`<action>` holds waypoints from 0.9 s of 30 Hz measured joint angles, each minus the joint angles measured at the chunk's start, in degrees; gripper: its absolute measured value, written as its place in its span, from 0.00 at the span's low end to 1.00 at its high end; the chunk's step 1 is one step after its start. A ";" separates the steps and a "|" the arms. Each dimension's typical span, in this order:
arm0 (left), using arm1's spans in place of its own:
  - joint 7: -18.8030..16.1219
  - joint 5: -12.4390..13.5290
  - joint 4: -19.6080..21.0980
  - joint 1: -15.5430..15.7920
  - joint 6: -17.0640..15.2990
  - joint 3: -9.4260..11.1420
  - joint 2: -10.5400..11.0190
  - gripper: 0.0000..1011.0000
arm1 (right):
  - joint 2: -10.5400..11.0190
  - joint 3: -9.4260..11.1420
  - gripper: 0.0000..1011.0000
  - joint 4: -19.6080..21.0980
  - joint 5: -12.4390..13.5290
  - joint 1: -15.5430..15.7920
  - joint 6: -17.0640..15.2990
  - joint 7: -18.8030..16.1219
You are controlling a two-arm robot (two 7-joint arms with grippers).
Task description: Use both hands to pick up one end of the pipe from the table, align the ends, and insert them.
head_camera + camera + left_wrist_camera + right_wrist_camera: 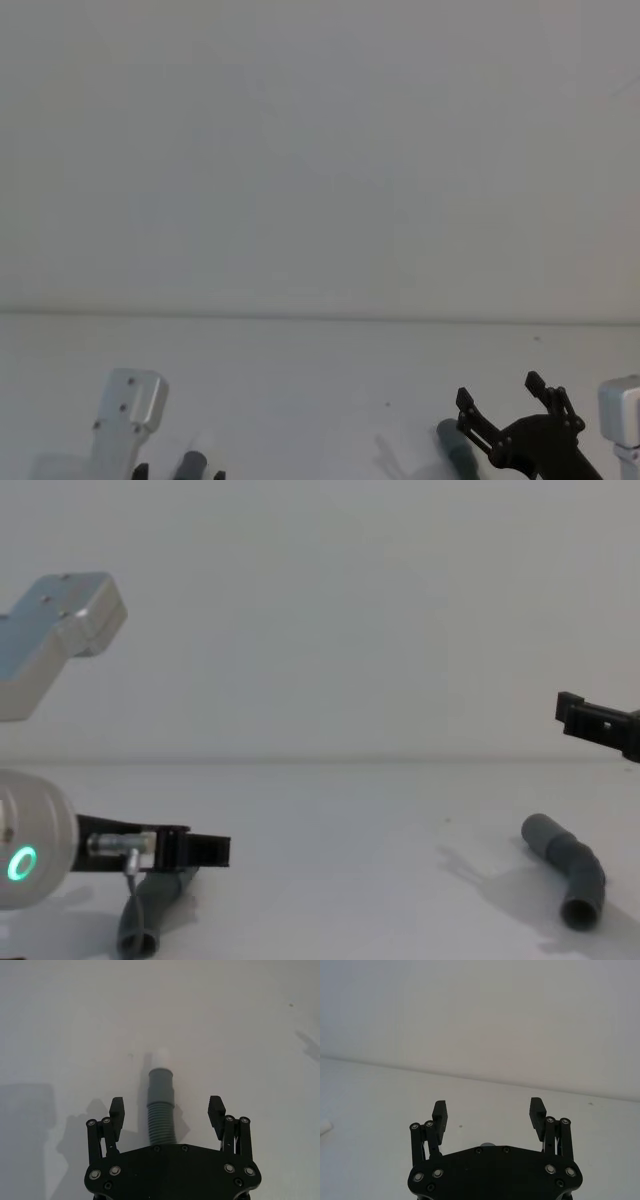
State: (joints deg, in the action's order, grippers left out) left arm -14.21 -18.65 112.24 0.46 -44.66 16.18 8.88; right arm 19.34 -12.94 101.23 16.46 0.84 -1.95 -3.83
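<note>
The white tip sticks straight out from the grey pipe piece's rim (pixel 160 1069), so the tip should come along, still sticking out, when the robot lifts the pipe piece.
Two dark grey pipe pieces lie on the white table (pixel 320 390). The left piece (pixel 161 1110) has a ribbed middle and a white tip (pixel 161 1055); my left gripper (pixel 166 1106) is open and low over it, one finger on each side of the ribbed part. In the chest view this gripper (pixel 205 850) hovers just above that piece (pixel 150 910). The right piece (pixel 570 865), bent, lies with its grey socket toward the camera. My right gripper (pixel 585 718) is open and raised well above it, also seen in the head view (pixel 505 395) beside the piece (pixel 455 447).
A pale wall rises behind the table's far edge (pixel 320 316). The table surface between the two pieces and beyond them is bare white.
</note>
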 joint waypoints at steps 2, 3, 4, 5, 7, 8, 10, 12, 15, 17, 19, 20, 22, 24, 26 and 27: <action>0.00 0.13 -0.64 0.24 0.48 0.16 -0.33 0.99 | 0.00 0.00 0.99 0.00 0.00 0.00 0.00 0.00; -0.01 0.22 -1.23 0.46 0.78 0.32 -0.68 0.99 | 0.00 0.00 0.99 0.00 0.00 0.00 0.00 0.00; -0.01 0.27 -1.51 0.60 0.87 0.42 -0.92 0.99 | 0.00 0.00 0.99 0.00 0.00 0.00 0.00 0.00; -0.03 0.32 -1.88 0.71 0.95 0.48 -1.11 0.99 | 0.00 0.00 0.99 0.00 0.00 0.00 0.00 0.00; -0.14 0.44 -2.61 1.03 1.05 0.68 -1.66 0.99 | 0.00 0.00 0.99 0.00 0.00 0.00 0.00 0.00; -0.22 0.51 -2.86 1.13 1.05 0.75 -1.84 0.99 | 0.00 0.00 0.99 0.00 0.00 0.00 0.00 0.00; -0.51 0.73 -3.53 1.46 1.02 0.95 -2.31 0.99 | 0.00 0.00 0.99 0.00 0.00 0.01 0.00 0.00; -0.67 0.92 -3.86 1.65 0.88 1.09 -2.56 0.99 | 0.00 0.00 0.99 0.00 0.00 0.00 0.00 0.00; -1.17 1.44 -4.45 2.07 0.35 1.41 -2.96 0.99 | 0.00 0.00 0.99 0.00 0.00 0.00 0.00 0.00; -1.62 1.90 -4.81 2.39 -0.14 1.69 -3.14 0.99 | 0.00 0.00 0.99 0.00 0.00 0.01 0.00 0.00; -1.92 2.25 -5.05 2.67 -0.49 1.92 -3.23 0.99 | 0.00 0.00 0.99 0.00 0.00 0.00 0.00 0.00; -2.28 2.67 -5.23 2.94 -0.93 2.14 -3.30 0.99 | 0.00 0.00 0.99 0.00 0.00 0.01 0.00 0.00; -2.58 3.06 -5.40 3.23 -1.35 2.32 -3.34 0.99 | 0.00 0.00 0.99 0.00 0.00 0.00 0.00 0.00; -3.01 3.62 -5.71 3.72 -2.02 2.58 -3.46 0.99 | 0.00 0.00 0.99 0.00 0.00 0.00 0.00 0.00; -3.37 4.05 -6.00 4.12 -2.53 2.75 -3.63 0.99 | 0.00 0.00 0.99 0.00 0.00 0.00 0.00 0.00; -3.49 4.17 -6.05 4.18 -2.67 2.78 -3.67 0.99 | 0.00 0.00 0.99 0.00 0.00 0.00 0.00 0.00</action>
State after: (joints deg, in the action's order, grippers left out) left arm -17.70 -14.47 106.19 4.64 -47.33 18.96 5.21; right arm 19.33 -12.94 101.23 16.47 0.84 -1.95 -3.83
